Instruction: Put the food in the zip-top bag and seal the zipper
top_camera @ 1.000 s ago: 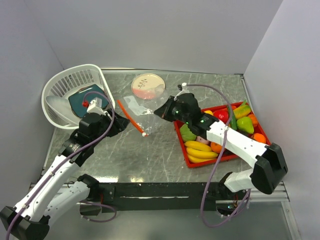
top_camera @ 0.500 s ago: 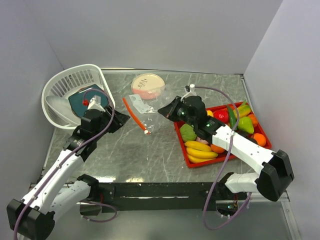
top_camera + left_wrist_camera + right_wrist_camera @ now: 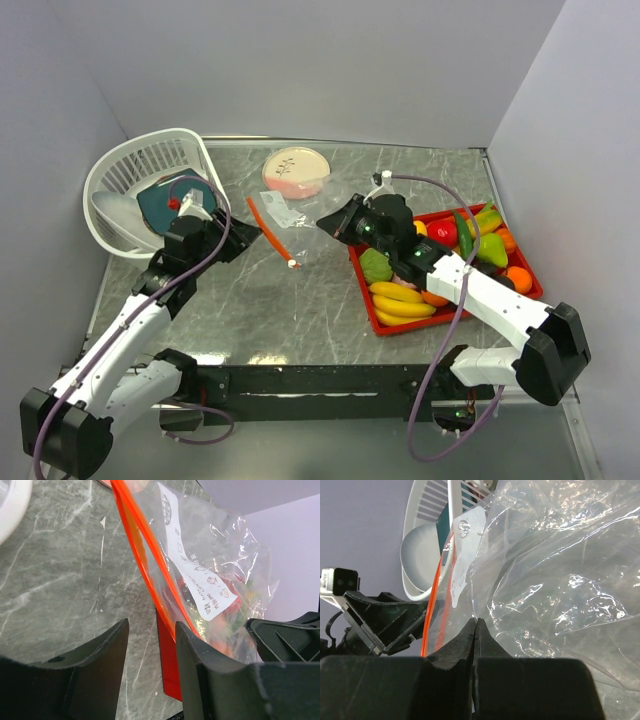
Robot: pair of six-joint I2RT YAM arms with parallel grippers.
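Note:
My right gripper is on the bag's clear film (image 3: 317, 208), away from the zipper. My left gripper should hold the zipper edge (image 3: 268, 230) while my right gripper moves next to it.
The clear zip-top bag (image 3: 296, 214) hangs between my two grippers over the table. Its orange-red zipper (image 3: 268, 230) runs down to a small white end piece (image 3: 292, 266). My right gripper (image 3: 322, 222) is shut on the bag's clear film (image 3: 560, 570), with the jaws pinched together (image 3: 476, 622). My left gripper (image 3: 252, 236) is open, and its jaws (image 3: 151, 630) stand apart just beside the zipper (image 3: 145, 560), which passes behind the right finger. The food (image 3: 400, 298), bananas, pears, oranges and a chilli, lies in the red tray (image 3: 440, 318) on the right.
A white lattice basket (image 3: 112, 172) holding a dark teal item stands at the back left, close behind my left arm. A round pink and cream plate (image 3: 296, 172) lies at the back, behind the bag. The basket also shows in the right wrist view (image 3: 420, 540).
My right gripper has moved slightly right with the bag's film, drawing the bag along. My left gripper has moved up close to the zipper. Little has changed in the last half second.

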